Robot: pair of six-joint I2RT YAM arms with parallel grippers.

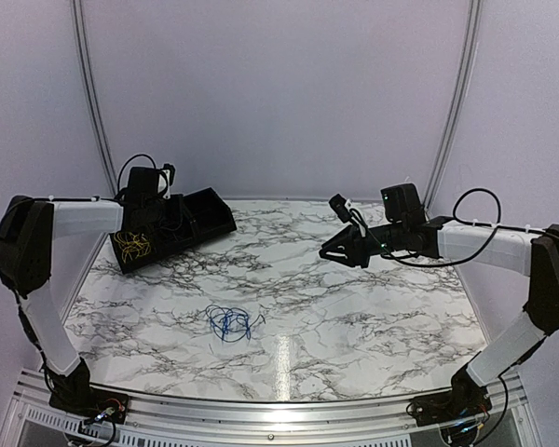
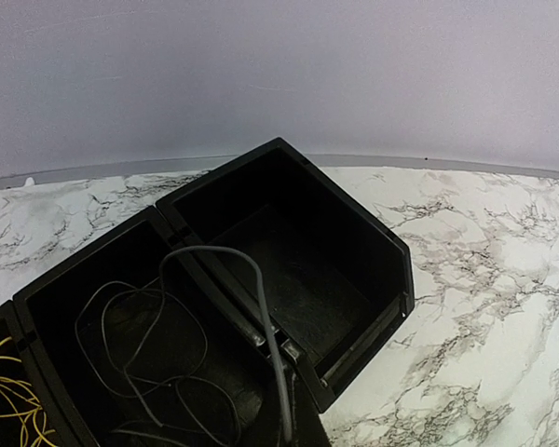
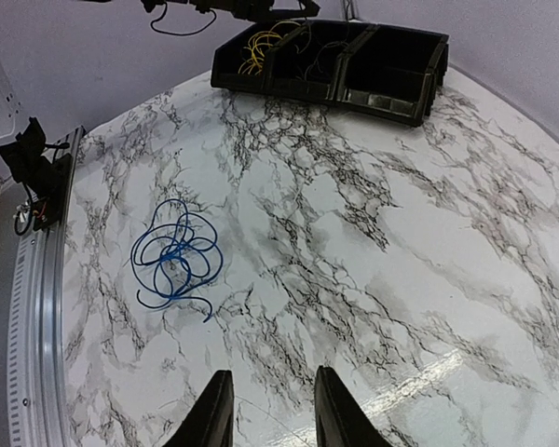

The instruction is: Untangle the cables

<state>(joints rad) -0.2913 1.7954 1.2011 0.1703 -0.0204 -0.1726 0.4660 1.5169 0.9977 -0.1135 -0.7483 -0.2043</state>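
Observation:
My left gripper keeps going down until the held part is inside and then lets go, because the grey-black cable's loops lie inside the middle compartment, clear of the yellow cable.
A blue cable lies in a loose coil on the marble table, left of centre. A yellow cable rests in the left compartment of the black bin. A thin grey-black cable arches up from the middle compartment to my left gripper, which hangs over the bin and is shut on it. Its fingers are lost against the dark bin in the left wrist view. My right gripper hovers open above the right part of the table, holding nothing, well away from the blue cable.
The bin has three compartments, and the right one holds nothing. It stands at the back left near the curved wall. A metal rail runs along the table's near edge.

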